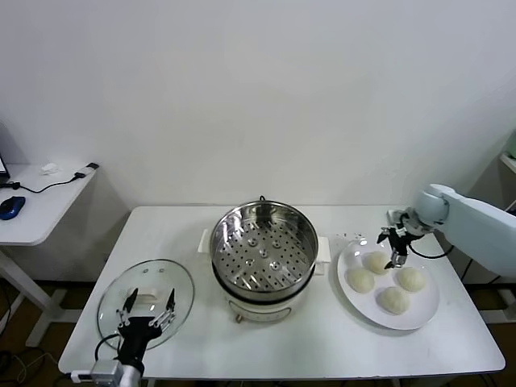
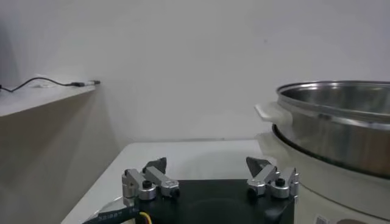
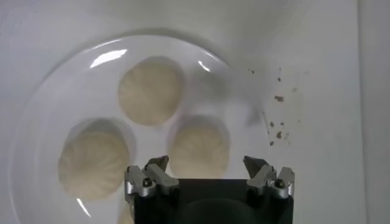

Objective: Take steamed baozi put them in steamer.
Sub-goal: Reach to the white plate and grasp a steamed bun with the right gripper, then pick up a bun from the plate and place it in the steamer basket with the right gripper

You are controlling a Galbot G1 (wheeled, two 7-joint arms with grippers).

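I can see white plate [image 3: 150, 141] between the back baozi [image 1: 376, 261] and its neighbours, so I expect the back baozi to come up by itself when I raise it.
Several cream-white baozi lie on a white plate [image 1: 419, 316] at the right: one at the back [image 1: 375, 262], one on the left [image 1: 360, 280], one on the right [image 1: 410, 279]. The steel steamer [image 1: 264, 246] stands mid-table with its perforated tray bare. My right gripper [image 1: 395, 246] is open and empty, hovering just above the back baozi; in the right wrist view that baozi [image 3: 199, 148] sits between the open fingertips [image 3: 206, 162], with two more [image 3: 151, 90] [image 3: 94, 157] beyond. My left gripper [image 1: 148, 305] is open and empty above the glass lid.
A round glass lid [image 1: 146, 301] with a white handle lies at the front left of the white table [image 1: 322, 347]. The steamer's side [image 2: 332, 125] fills one side of the left wrist view, beside my left gripper [image 2: 207, 164]. Crumbs [image 3: 277, 115] lie on the table beside the plate. A side desk [image 1: 36, 205] stands at the far left.
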